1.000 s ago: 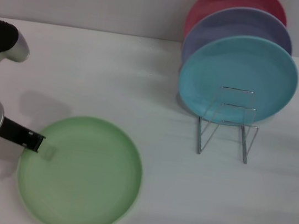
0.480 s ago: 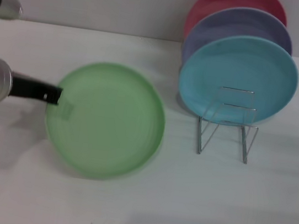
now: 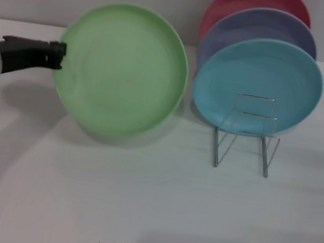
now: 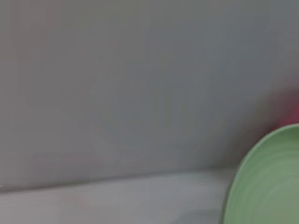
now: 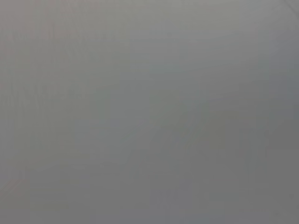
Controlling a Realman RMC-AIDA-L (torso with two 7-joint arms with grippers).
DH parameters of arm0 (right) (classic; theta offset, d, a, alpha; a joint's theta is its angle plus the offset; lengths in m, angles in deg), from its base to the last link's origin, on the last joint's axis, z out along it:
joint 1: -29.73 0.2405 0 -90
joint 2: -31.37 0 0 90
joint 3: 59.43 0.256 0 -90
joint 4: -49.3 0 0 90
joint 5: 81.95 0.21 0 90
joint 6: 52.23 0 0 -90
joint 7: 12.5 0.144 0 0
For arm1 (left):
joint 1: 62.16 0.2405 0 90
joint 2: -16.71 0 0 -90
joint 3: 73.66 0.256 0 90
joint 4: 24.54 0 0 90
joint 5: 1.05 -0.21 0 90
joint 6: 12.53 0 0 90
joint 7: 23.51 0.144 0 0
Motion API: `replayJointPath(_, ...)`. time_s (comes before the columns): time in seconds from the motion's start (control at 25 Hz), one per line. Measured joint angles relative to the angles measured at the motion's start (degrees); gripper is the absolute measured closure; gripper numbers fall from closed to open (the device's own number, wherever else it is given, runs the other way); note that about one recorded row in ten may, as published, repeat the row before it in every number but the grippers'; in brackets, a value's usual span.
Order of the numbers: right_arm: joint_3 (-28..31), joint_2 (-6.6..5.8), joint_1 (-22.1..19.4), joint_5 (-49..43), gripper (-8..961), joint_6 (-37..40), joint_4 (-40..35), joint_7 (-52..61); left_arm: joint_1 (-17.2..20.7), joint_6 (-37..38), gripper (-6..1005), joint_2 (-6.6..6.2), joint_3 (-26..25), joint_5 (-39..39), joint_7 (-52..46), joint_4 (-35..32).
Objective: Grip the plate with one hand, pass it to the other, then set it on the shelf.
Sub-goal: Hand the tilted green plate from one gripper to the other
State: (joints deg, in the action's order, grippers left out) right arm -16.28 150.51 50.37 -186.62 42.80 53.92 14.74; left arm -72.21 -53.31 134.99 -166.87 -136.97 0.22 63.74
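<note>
With the light green plate's free rim (image 3: 186,70) close to the turquoise plate, my left gripper next draws back before my right gripper takes the light green plate's free rim.
The light green plate (image 3: 124,71) is held up in the air on the left, tilted with its face toward me, well above the table. My left gripper (image 3: 58,55) is shut on its left rim, the black forearm reaching in from the left edge. Part of the plate's rim also shows in the left wrist view (image 4: 268,184). The silver wire shelf (image 3: 248,133) stands on the table to the right, with empty loops at its front. My right gripper is out of view; the right wrist view shows only plain grey.
A turquoise plate (image 3: 257,86), a lavender plate (image 3: 254,25) and a red plate (image 3: 251,1) stand upright in the rack, one behind the other. The white table (image 3: 138,203) runs to a grey back wall.
My left gripper has lifted the green plate off the table near the front left and carried it up and back, tipping it toward upright. The rack and its plates have not moved.
</note>
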Motion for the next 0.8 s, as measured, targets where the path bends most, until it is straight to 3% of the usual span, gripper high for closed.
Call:
replayJointPath(0.4,-0.07,0.04,-0.43,0.0,288,-0.24,0.04,0.0,2.58,22.99,958,0.05,4.7,22.9,22.11,-11.51)
replayJointPath(0.8,-0.24,0.04,-0.47,-0.03,288,-0.23,-0.11,-0.03,2.57,40.26,956,-0.06,11.46,23.97,26.08,-13.47)
